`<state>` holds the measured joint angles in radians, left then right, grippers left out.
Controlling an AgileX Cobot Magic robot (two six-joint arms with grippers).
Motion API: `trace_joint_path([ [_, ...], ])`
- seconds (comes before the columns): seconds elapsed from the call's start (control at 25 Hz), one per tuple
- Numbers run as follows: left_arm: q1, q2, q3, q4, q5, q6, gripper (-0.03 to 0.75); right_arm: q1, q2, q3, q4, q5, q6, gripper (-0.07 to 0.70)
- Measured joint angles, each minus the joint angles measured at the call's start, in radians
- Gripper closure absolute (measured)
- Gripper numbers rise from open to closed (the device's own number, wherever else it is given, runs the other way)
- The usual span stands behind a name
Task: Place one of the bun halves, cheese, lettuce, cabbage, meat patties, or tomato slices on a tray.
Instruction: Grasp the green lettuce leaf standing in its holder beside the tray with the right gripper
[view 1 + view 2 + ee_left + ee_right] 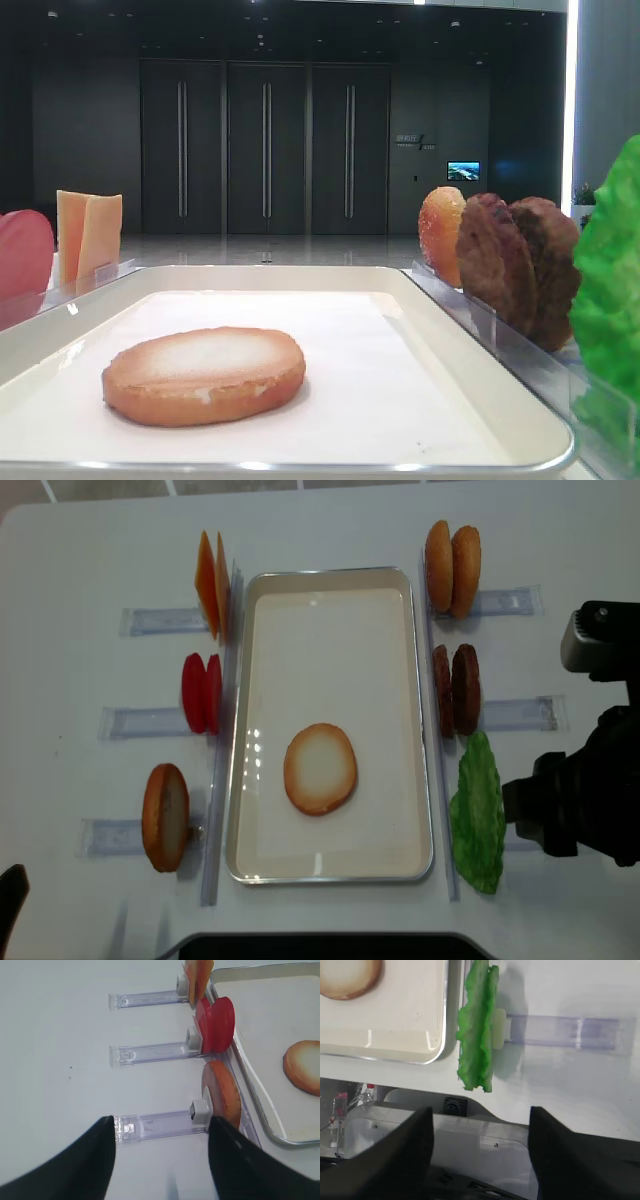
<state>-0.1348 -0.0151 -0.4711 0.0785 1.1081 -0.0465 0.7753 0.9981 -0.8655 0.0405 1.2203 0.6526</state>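
Observation:
My right gripper should keep moving toward its top edge (479, 1025) until its open fingers straddle a leaf, as the lettuce (478, 815) stands edge-up in line with them.
The off-white tray (330, 650) lies mid-table with one bun half (320, 768) flat on its paper, pale face up. To its right stand the lettuce (477, 815), two meat patties (455, 690) and two breaded patties (452, 555). To its left stand the cheese (210, 585), the tomato slices (201, 692) and another bun half (165, 817). My right gripper (480, 1125) is open and holds nothing, a short way back from the lettuce (477, 1025). My left gripper (161, 1130) is open and holds nothing, just short of the left bun half (222, 1094).
Clear plastic holders (165, 720) run outward from each standing item on the white table. The right arm (585, 800) fills the table's right side by the lettuce holder (560, 1032). The robot's grey base (470, 1132) sits beyond the front table edge.

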Motion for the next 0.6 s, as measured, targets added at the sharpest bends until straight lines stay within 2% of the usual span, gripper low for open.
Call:
trace_joint_path([
  [0.36,0.0,0.0,0.0,0.0,0.0,0.0,0.262,0.012,0.173,0.0,-0.04,-0.075,0.016,0.229],
  [0.6,0.0,0.0,0.0,0.0,0.0,0.0,0.262,0.012,0.229,0.0,-0.047,-0.183,0.016,0.226],
])
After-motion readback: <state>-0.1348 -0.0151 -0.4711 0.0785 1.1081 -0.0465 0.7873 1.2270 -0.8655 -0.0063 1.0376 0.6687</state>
